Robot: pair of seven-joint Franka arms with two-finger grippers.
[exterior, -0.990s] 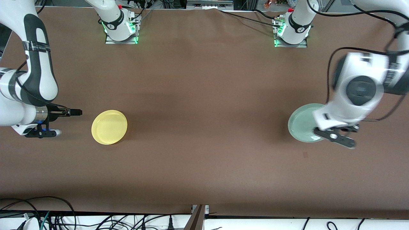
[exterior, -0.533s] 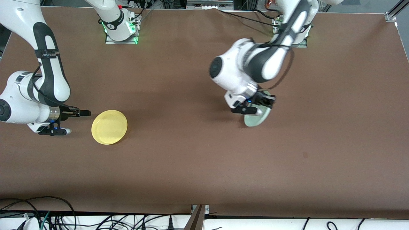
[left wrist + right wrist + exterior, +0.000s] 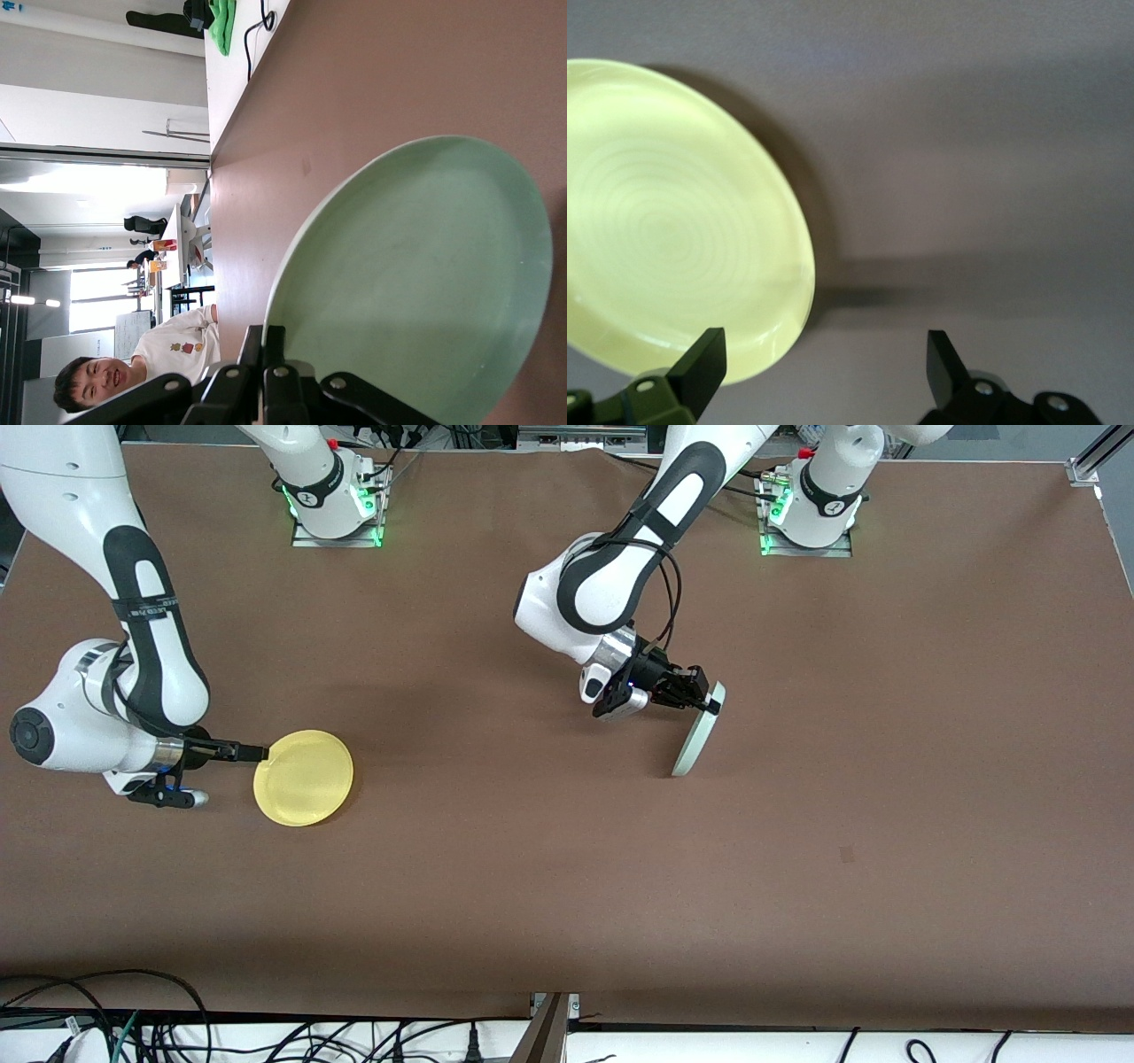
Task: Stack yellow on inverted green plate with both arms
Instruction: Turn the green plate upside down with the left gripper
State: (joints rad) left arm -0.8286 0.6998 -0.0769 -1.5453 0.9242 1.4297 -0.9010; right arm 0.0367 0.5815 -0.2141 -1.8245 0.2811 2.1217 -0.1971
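The green plate (image 3: 698, 732) looks about as wide as the yellow plate (image 3: 304, 778), so the yellow plate should block the green one from view when the robot stacks them.
The yellow plate (image 3: 304, 777) lies flat, rim up, toward the right arm's end of the table. My right gripper (image 3: 257, 753) is open, low at the plate's rim on the side toward the right arm's end. In the right wrist view, one finger (image 3: 700, 363) reaches over the edge of the yellow plate (image 3: 664, 221), and the right gripper (image 3: 824, 363) holds nothing. My left gripper (image 3: 706, 701) is shut on the rim of the green plate (image 3: 697, 735) and holds it steeply on edge over the middle of the table. The left wrist view shows the green plate's hollow face (image 3: 416, 274) above the left gripper (image 3: 275, 341).
The two arm bases (image 3: 335, 505) (image 3: 811, 509) stand along the edge farthest from the front camera. Cables (image 3: 133, 1019) lie off the table's near edge. A small dark mark (image 3: 846, 855) is on the brown table toward the left arm's end.
My left arm has carried the green plate from the left arm's end of the table to the middle and tipped it up on edge. My right gripper has moved up to the yellow plate's rim.
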